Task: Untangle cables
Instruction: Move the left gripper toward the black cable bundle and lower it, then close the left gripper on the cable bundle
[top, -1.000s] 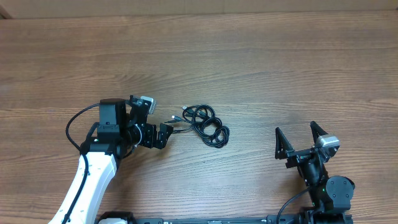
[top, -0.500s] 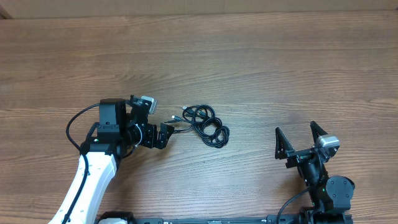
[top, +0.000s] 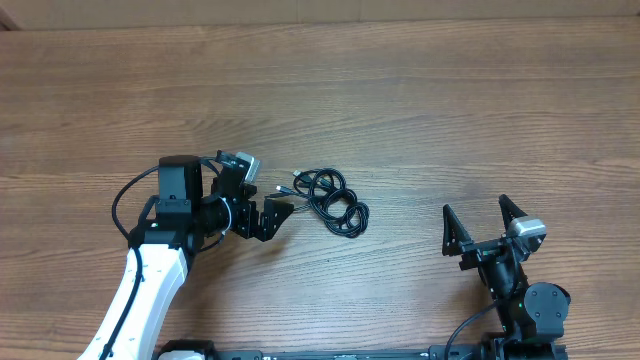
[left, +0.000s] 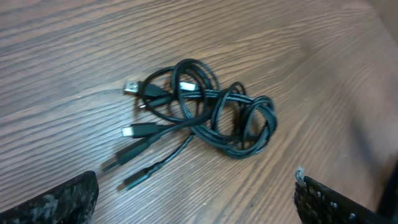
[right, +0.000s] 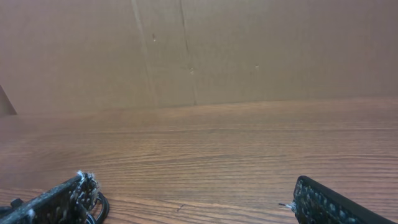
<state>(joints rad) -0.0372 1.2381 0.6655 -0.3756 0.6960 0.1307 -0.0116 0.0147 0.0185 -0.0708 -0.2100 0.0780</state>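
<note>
My open left gripper should reach over the cables' plug ends, pinch the bundled strands of cable (top: 323, 202) and lift the tangle, because the cables' loops (top: 348, 214) lie wound together beyond it.
A tangle of thin black cables (top: 330, 201) lies in the middle of the wooden table, its loose plug ends pointing left. In the left wrist view the bundle (left: 205, 112) sits just ahead of the fingers, with several connector ends fanned out at its left. My left gripper (top: 275, 212) is open and empty, right beside the plug ends without touching them. My right gripper (top: 478, 227) is open and empty at the front right, well away from the cables; only an edge of the tangle (right: 99, 208) shows past its left finger.
The wooden table (top: 420, 110) stretches wide beyond the cables. A brown cardboard wall (right: 199, 50) stands along its far edge. The left arm's white link (top: 150, 290) reaches in from the front left.
My left gripper has shifted a little to the right, closer to the plug ends, and its fingers are still open. The cables and right arm have not moved.
</note>
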